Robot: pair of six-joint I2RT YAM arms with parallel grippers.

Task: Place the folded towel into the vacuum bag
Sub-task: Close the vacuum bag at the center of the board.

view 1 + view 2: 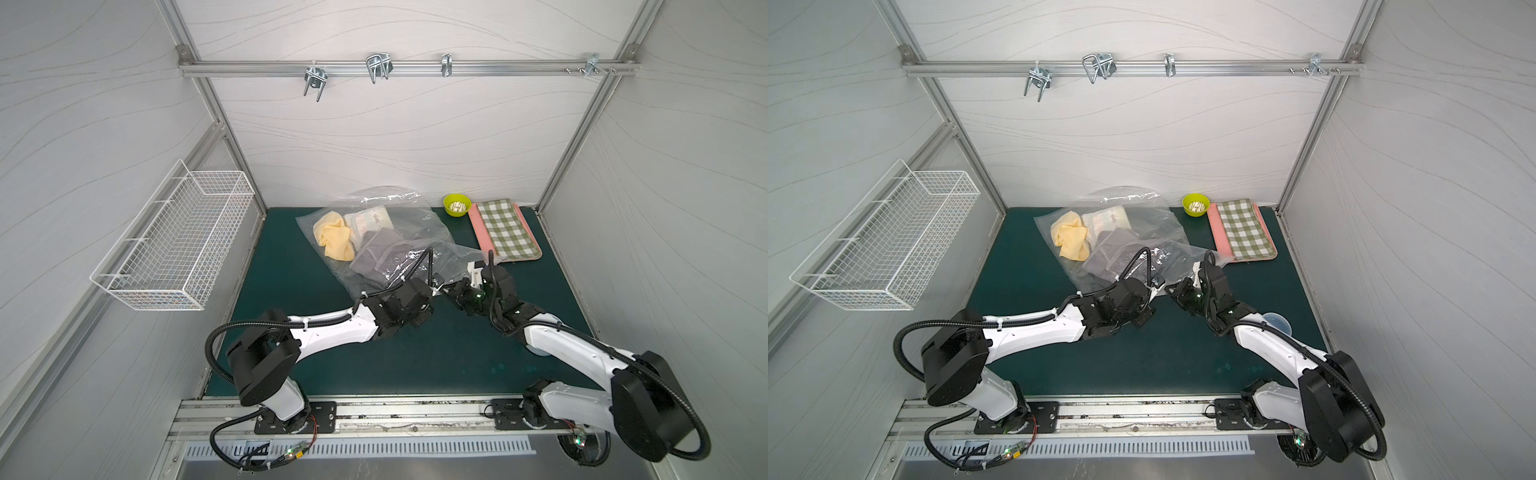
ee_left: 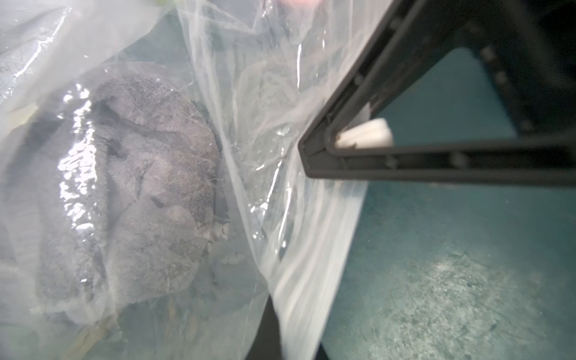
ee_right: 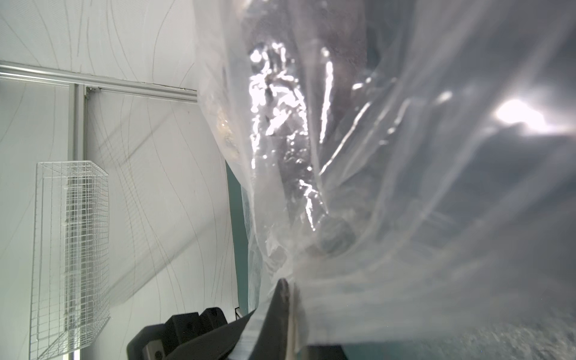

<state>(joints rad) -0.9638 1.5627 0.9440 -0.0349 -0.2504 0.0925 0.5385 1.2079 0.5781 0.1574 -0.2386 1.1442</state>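
The grey folded towel [image 1: 379, 252] is inside the bag and clear of the bag's strip, so my right gripper should go on pulling the white slider clip until the clip gets to the bag's corner [image 1: 1222, 258].
The vacuum bag [image 1: 419, 224] [image 1: 1158, 224], clear and crinkly, lies on the green mat in both top views. Inside it lie a grey folded towel [image 1: 380, 253] [image 2: 140, 187], a yellow cloth [image 1: 332, 239] and a pale printed item. At the bag's near right edge my left gripper [image 1: 435, 286] [image 2: 280, 339] is shut on the plastic rim. Right beside it, my right gripper [image 1: 449, 289] [image 3: 283, 308] is shut on the same rim. A white slider clip [image 1: 473, 269] [image 2: 364, 132] sits on the strip by the right gripper.
A green bowl [image 1: 456, 204] and a pink tray [image 1: 478, 232] with a green checked cloth [image 1: 505, 228] stand at the back right. A white wire basket [image 1: 178, 245] hangs on the left wall. A bluish round lid [image 1: 1277, 322] lies under the right arm.
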